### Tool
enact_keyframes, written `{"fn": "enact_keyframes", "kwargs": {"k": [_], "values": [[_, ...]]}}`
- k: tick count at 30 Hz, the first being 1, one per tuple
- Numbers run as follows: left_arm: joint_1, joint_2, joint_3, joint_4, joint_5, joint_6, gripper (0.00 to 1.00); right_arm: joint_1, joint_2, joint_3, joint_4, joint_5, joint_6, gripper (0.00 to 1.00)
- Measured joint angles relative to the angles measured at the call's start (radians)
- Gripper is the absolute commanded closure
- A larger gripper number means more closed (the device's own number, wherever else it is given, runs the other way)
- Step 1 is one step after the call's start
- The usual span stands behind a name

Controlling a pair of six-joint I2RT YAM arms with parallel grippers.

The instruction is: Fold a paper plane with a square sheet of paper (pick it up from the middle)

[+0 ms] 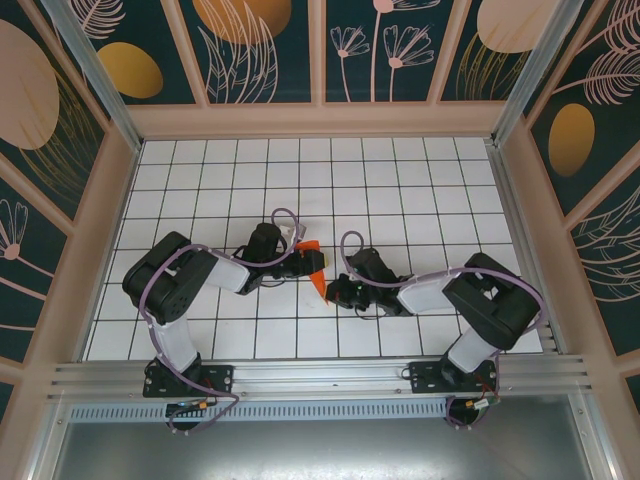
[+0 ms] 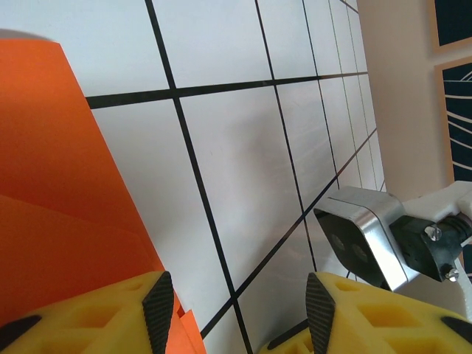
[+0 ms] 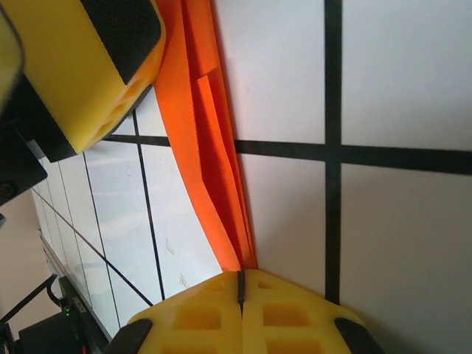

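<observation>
Next, my right gripper goes back to the paper's fold (image 3: 198,70) next to my left gripper and presses it flat toward the paper's tip, because the paper's layers (image 3: 218,166) stand open above the tip.
The sheet of paper (image 1: 313,268) is bright orange and folded into a narrow, layered, pointed shape, lying on the tiles between the two arms. My right gripper (image 3: 240,284) is shut and empty, with its fingertips at the paper's lower tip, and the paper (image 3: 199,133) fans out beyond them. My left gripper (image 2: 238,302) is open. The paper (image 2: 59,184) lies along the outer side of its left finger (image 2: 158,299), with only a small corner inside the gap. In the top view the left gripper (image 1: 300,262) is at the paper's upper part and the right gripper (image 1: 335,290) just below it.
The white tiled table (image 1: 400,190) stretches behind the arms to patterned walls (image 1: 320,50). The right arm's wrist camera (image 2: 361,236) sits close to my left gripper's right finger. The left gripper's yellow finger (image 3: 96,66) hangs right beside the paper.
</observation>
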Motion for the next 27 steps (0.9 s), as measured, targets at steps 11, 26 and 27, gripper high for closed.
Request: {"fn": "enact_keyframes", "kwargs": {"k": [11, 26, 27], "values": [[0.000, 0.000, 0.000, 0.000, 0.003, 0.001, 0.46, 0.001, -0.101, 0.029, -0.162, 0.011, -0.031, 0.94], [0.002, 0.005, 0.006, -0.001, 0.008, 0.001, 0.46, 0.041, 0.060, 0.184, -0.138, 0.001, -0.040, 0.94], [0.002, 0.005, 0.007, -0.001, 0.008, 0.002, 0.46, 0.037, 0.063, 0.174, -0.132, 0.000, -0.037, 0.94]]}}
